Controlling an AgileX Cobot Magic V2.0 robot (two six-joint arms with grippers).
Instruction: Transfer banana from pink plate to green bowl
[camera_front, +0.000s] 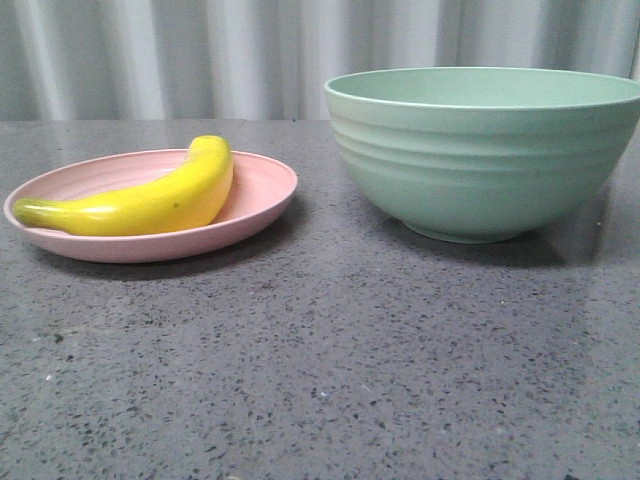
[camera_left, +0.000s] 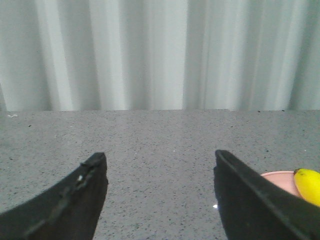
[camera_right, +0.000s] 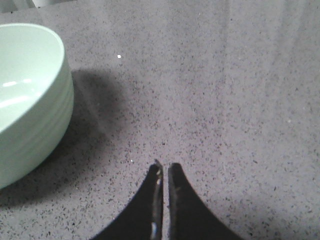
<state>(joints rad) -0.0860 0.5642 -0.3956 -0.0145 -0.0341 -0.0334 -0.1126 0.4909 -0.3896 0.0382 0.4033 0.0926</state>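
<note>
My open left gripper should continue toward the banana's middle (camera_front: 178, 199), since the yellow banana (camera_front: 120, 212) lies clear of the green bowl. It should close once its fingers are on both sides of the banana.
The yellow banana (camera_front: 150, 200) lies on the pink plate (camera_front: 265, 190) at the left of the front view. The green bowl (camera_front: 480, 150) stands to its right, empty as far as I can see. Neither gripper shows in the front view. My left gripper (camera_left: 160, 157) is open and empty, low over the table, with the plate's rim (camera_left: 280, 178) and the banana's end (camera_left: 310, 185) just past one finger. My right gripper (camera_right: 164, 166) is shut and empty above bare table, with the green bowl (camera_right: 30, 100) off to one side.
The table is dark grey speckled stone (camera_front: 330, 370). A pale pleated curtain (camera_front: 200, 50) hangs behind its far edge.
</note>
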